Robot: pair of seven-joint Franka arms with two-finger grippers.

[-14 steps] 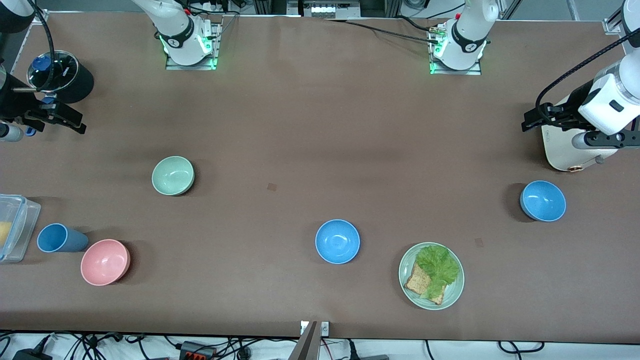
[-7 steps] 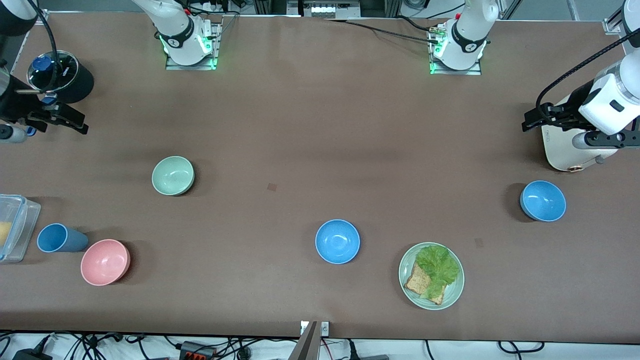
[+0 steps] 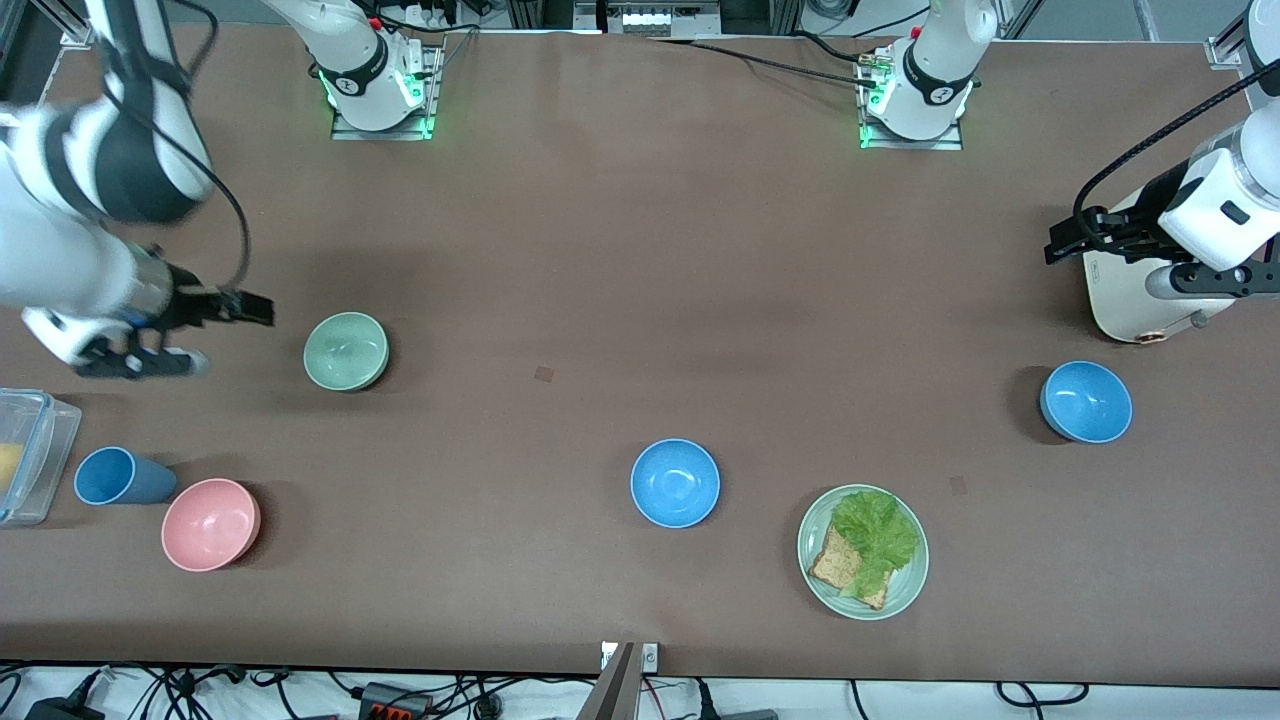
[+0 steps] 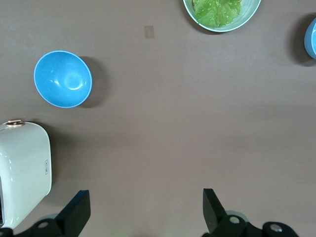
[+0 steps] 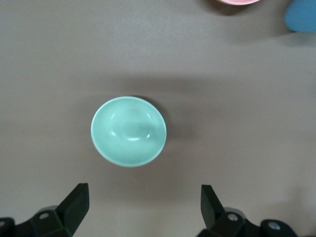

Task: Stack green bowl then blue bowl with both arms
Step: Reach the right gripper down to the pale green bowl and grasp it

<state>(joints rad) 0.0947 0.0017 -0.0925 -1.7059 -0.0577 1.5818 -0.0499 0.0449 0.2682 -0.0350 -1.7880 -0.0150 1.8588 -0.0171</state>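
I expect the blue bowl (image 3: 1086,402) near the white appliance to sit high when I stack it, because it is about as wide as the green bowl's rim (image 3: 345,352).
The green bowl (image 3: 346,351) sits upright toward the right arm's end of the table and shows in the right wrist view (image 5: 128,131). One blue bowl (image 3: 675,483) sits mid-table, and a second blue bowl (image 3: 1086,402) sits toward the left arm's end (image 4: 62,79). My right gripper (image 3: 260,310) is open and empty, over the table just beside the green bowl (image 5: 142,202). My left gripper (image 3: 1058,245) is open and empty, over the table beside a white appliance (image 4: 144,210), where the left arm waits.
A pink bowl (image 3: 211,524), a blue cup (image 3: 120,476) and a clear container (image 3: 25,455) lie at the right arm's end. A pale green plate (image 3: 815,575) with lettuce and bread sits beside the mid-table blue bowl. The white appliance (image 3: 1130,300) stands at the left arm's end.
My right arm has swung in from the table's end and brought its gripper close beside the green bowl. The left arm and all bowls have not moved.
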